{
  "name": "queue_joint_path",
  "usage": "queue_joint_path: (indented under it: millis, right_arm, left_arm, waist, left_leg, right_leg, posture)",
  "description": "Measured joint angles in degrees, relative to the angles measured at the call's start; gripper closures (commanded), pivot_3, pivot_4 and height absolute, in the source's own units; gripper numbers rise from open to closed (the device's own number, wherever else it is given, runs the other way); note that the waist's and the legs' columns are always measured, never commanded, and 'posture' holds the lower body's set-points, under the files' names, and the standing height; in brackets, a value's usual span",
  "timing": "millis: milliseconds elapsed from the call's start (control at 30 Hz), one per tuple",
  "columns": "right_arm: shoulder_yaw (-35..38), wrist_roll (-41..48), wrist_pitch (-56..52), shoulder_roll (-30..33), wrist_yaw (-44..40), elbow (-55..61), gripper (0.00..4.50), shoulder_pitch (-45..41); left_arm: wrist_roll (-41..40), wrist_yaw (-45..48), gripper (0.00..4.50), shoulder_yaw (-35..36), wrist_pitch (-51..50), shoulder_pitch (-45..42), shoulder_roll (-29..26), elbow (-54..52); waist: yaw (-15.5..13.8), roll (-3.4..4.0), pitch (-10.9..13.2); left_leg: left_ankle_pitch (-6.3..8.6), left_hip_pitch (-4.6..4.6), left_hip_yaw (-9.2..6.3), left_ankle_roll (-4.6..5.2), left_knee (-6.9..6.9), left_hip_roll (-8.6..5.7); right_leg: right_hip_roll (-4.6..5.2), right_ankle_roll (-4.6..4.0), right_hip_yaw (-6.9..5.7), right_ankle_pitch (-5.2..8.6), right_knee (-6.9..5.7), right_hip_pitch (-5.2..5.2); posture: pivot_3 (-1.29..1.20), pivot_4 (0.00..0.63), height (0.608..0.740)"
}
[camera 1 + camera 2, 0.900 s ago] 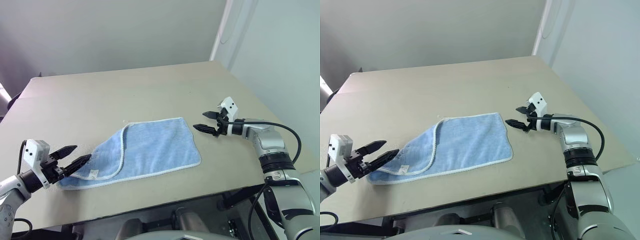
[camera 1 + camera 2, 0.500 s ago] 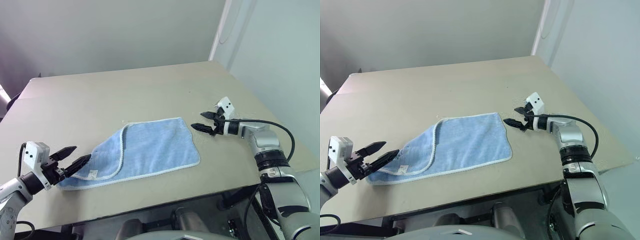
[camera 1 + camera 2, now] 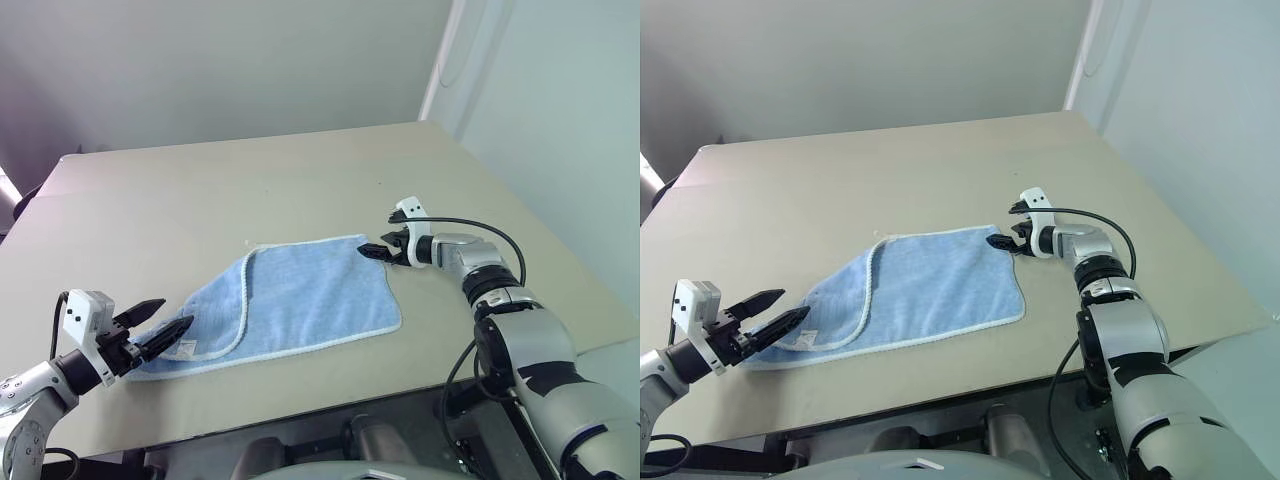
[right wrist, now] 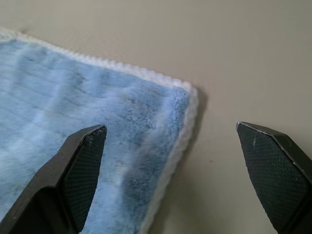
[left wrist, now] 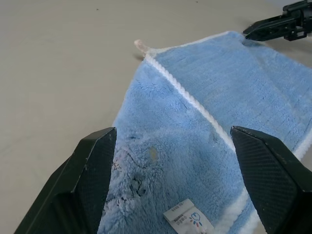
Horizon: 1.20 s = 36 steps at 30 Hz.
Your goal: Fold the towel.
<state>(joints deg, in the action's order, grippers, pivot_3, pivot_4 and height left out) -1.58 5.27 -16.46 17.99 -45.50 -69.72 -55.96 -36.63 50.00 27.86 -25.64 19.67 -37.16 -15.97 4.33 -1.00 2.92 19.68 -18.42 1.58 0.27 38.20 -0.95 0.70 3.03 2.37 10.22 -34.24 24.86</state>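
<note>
The white hem at the towel's far corner (image 4: 191, 97) is running between my right gripper's open fingers, so I should keep moving in until the fingers pinch the towel's edge (image 4: 171, 160).
The towel (image 3: 310, 290) is a light blue cloth with a white hem, lying on the table with its left part folded over itself. Its small tag (image 5: 187, 220) lies at the near left corner. My left gripper (image 3: 176, 312) hovers open just off that corner, pointing along the cloth, with the tag between its fingers in the left wrist view. My right gripper (image 3: 382, 244) is open at the towel's far right corner (image 4: 187, 95), low over the table, its fingers to either side of that corner. Neither gripper holds anything.
The beige table (image 3: 300, 180) runs far beyond the towel at the back and left. Its near edge lies close below the towel, and its right edge (image 3: 560, 270) is a short way past my right arm.
My right gripper has moved left, from a hand's width off the towel to its far right corner. The left gripper has shifted only slightly. Both stayed open.
</note>
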Motion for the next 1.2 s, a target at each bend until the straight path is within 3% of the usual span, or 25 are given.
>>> queue_joint_path:
  millis: [433, 567, 833, 900, 1067, 1200]
  right_arm:
    - [-1.59, -6.74, 7.33, -6.37, 0.37, -3.36, 0.03, -1.83]
    - [-1.59, -7.52, 7.48, -7.56, 0.52, -4.27, 0.93, -2.69]
    - [0.72, -7.27, 7.47, -7.4, 4.04, -4.93, 3.92, -3.07]
    - [0.99, -7.19, 7.53, -6.66, 2.51, -4.92, 4.46, -3.15]
    - [0.95, -7.23, 8.27, -5.77, -1.76, -4.75, 4.46, -3.16]
    - [0.74, -7.26, 8.26, -5.7, -4.5, -3.93, 4.46, -3.15]
  left_arm:
    - [0.01, -1.43, 0.54, -0.06, 0.17, 3.31, 1.69, -2.64]
    - [-0.04, -1.66, 0.54, -0.05, 0.17, 4.01, 1.82, -2.66]
    - [-0.07, -1.77, 0.54, 0.03, 0.22, 4.39, 1.89, -2.67]
    - [-0.07, -1.75, 0.54, 0.05, 0.22, 4.46, 1.87, -2.67]
    - [1.23, -0.97, 0.54, -0.38, 0.51, 5.11, 0.2, -2.99]
    - [5.66, 0.1, 0.54, -4.67, 2.81, 5.39, -1.4, -4.4]
  waist:
    - [2.26, -0.05, -0.07]
    - [2.75, -0.05, -0.07]
    - [2.74, -0.03, -0.06]
    - [2.74, -0.03, -0.06]
    - [2.84, -0.03, -0.05]
    - [2.79, 0.02, -0.03]
  left_leg:
    - [0.0, 0.08, -0.02, 0.0, 0.0, 0.05]
    - [0.0, 0.09, -0.03, 0.0, 0.0, 0.05]
    - [0.0, 0.05, -0.04, -0.01, 0.0, 0.04]
    - [0.0, 0.04, -0.04, -0.01, 0.0, 0.04]
    - [0.0, 0.06, -0.04, -0.01, 0.0, 0.04]
    - [0.0, 0.06, -0.04, -0.01, 0.0, 0.03]
  right_leg:
    - [-0.07, 0.02, 0.01, -0.03, -0.22, -0.07]
    - [-0.05, 0.02, 0.0, -0.03, -0.2, -0.04]
    - [-0.02, 0.02, 0.0, -0.03, -0.13, 0.01]
    - [-0.03, 0.02, 0.0, -0.03, -0.13, 0.01]
    - [-0.05, 0.02, 0.0, -0.03, -0.14, 0.01]
    - [-0.04, 0.02, 0.0, -0.03, -0.14, 0.0]
  posture:
    - [0.0, 0.0, 0.74]
    - [0.0, 0.0, 0.74]
    - [0.0, 0.0, 0.74]
    - [0.0, 0.0, 0.74]
    - [0.0, 0.0, 0.74]
    - [0.0, 0.0, 0.74]
